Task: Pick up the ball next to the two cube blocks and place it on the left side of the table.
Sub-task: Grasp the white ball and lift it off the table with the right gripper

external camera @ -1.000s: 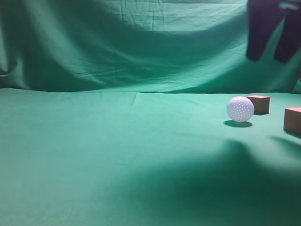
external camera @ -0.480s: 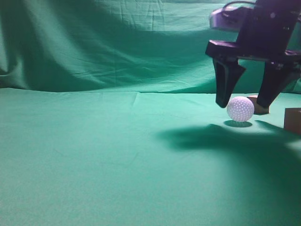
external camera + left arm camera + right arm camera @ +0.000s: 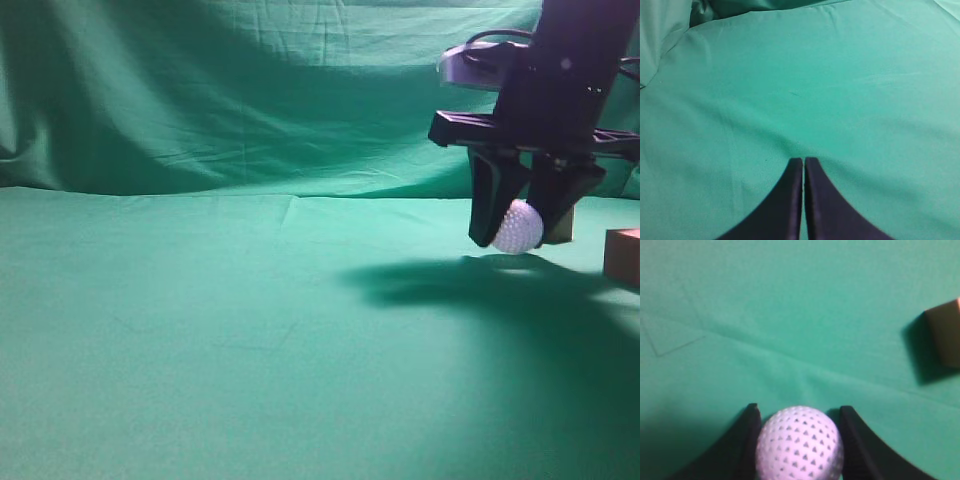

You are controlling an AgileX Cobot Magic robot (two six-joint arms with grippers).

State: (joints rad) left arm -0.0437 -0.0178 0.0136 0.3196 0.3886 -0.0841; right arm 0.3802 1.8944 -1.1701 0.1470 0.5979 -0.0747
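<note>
My right gripper should carry on and let go of the ball at the end (image 3: pixel 12 224) opposite the cubes, because both fingers are on the white ball's sides (image 3: pixel 518 227) and the cloth is clear.
The white dimpled ball (image 3: pixel 518 227) sits at the right of the green table (image 3: pixel 250 330), between the black fingers of my right gripper (image 3: pixel 515 238), which is shut on it. In the right wrist view the ball (image 3: pixel 799 445) fills the gap and both fingers touch its sides. One reddish-brown cube (image 3: pixel 564 226) is mostly hidden behind the gripper. The other cube (image 3: pixel 623 257) stands at the right edge, and the one behind the gripper also shows in the right wrist view (image 3: pixel 945 337). My left gripper (image 3: pixel 804 160) is shut and empty over bare cloth.
A draped green backdrop (image 3: pixel 250 100) rises behind the table. The right arm casts a dark shadow (image 3: pixel 460 285) on the cloth to the left of and below the ball.
My right gripper came down from the top right over the ball, then closed its fingers onto it. The ball sits about as high as before.
</note>
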